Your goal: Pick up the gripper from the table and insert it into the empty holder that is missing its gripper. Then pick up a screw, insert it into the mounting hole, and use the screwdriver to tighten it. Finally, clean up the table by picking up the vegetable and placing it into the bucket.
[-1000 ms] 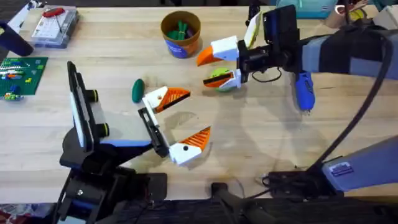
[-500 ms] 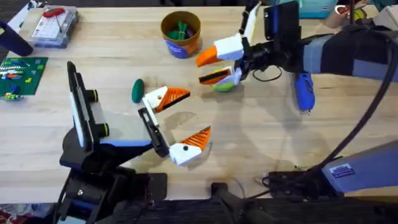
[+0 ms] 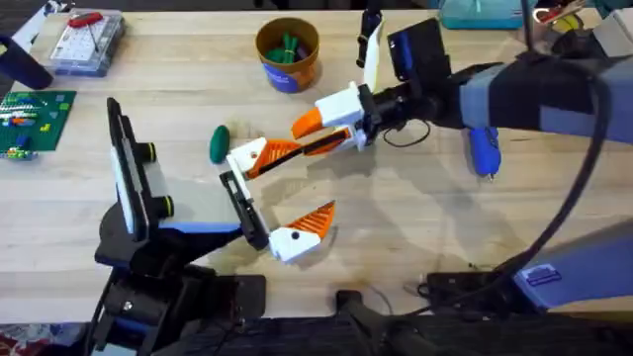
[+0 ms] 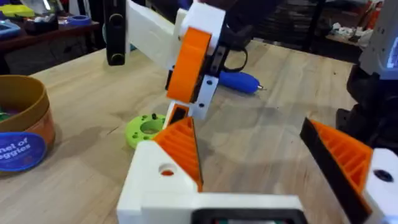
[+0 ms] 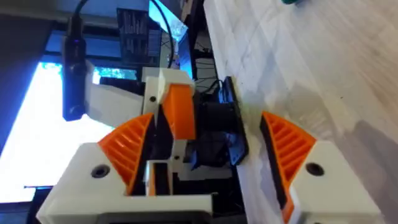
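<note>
The white base meets the black bar, so the gripper piece (image 3: 269, 154) will stay seated and nudge the bar along slightly when I push.
The gripper piece (image 3: 259, 156), with a white base and an orange ribbed tip, lies at the far end of the black bar holder (image 3: 244, 210) on the left arm. I cannot tell whether it sits in the bar. A like finger (image 3: 302, 232) is at the bar's near end. My left gripper (image 4: 245, 124) stands open. My right gripper (image 3: 299, 138) is open and rolled on its side, its fingertips (image 4: 186, 62) right over the piece's orange tip (image 4: 180, 146). The dark green vegetable (image 3: 219, 143) lies just left of the piece. The bucket (image 3: 287, 54) stands behind.
A lime-green disc (image 4: 147, 129) lies under the right gripper. A blue screwdriver (image 3: 483, 148) lies at the right under the right arm. At the back left stands a clear parts box (image 3: 84, 40), with a green board (image 3: 30, 119) nearer. The bucket holds green items.
The right gripper has swung left and nearer, from above the green disc to the gripper piece's orange tip, rolling onto its side. The left arm, vegetable and bucket have not moved.
</note>
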Controlling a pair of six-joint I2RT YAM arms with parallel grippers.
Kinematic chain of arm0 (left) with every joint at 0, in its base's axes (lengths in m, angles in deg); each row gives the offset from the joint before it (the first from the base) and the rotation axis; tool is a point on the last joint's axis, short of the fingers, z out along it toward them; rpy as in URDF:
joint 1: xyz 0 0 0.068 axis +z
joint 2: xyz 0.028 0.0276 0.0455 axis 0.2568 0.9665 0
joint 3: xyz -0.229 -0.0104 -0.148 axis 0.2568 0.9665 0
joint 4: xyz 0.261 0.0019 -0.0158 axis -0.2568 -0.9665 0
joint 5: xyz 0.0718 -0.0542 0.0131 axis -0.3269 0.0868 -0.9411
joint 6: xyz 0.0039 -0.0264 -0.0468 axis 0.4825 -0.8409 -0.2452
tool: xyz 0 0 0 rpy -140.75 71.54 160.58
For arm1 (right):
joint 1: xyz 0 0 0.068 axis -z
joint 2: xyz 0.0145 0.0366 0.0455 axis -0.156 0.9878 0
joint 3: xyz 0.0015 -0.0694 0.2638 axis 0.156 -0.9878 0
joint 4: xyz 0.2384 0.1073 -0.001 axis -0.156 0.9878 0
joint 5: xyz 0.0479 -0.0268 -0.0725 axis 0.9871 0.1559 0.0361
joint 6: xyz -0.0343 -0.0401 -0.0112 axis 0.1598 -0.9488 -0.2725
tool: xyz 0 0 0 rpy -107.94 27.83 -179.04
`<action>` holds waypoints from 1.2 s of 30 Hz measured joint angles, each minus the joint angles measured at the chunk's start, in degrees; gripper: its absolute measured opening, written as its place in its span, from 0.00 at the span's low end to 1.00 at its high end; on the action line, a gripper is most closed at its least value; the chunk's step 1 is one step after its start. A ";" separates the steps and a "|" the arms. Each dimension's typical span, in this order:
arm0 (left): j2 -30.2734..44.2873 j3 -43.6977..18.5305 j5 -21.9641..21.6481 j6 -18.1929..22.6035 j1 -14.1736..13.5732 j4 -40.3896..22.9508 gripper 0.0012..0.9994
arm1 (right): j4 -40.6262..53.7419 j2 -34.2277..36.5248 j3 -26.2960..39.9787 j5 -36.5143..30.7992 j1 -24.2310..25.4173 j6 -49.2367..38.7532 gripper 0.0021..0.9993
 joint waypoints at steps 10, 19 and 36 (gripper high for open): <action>0.00 0.00 -0.01 -0.17 0.00 -0.02 1.00 | -9.49 4.67 -0.26 0.75 -1.18 3.53 0.98; 0.00 0.00 -0.02 -0.17 0.00 -0.02 1.00 | -12.43 4.68 -0.26 3.14 -1.24 8.68 0.98; 0.00 0.00 -0.05 -0.24 0.00 -0.03 1.00 | -12.56 4.53 -0.26 4.11 -2.84 11.68 0.54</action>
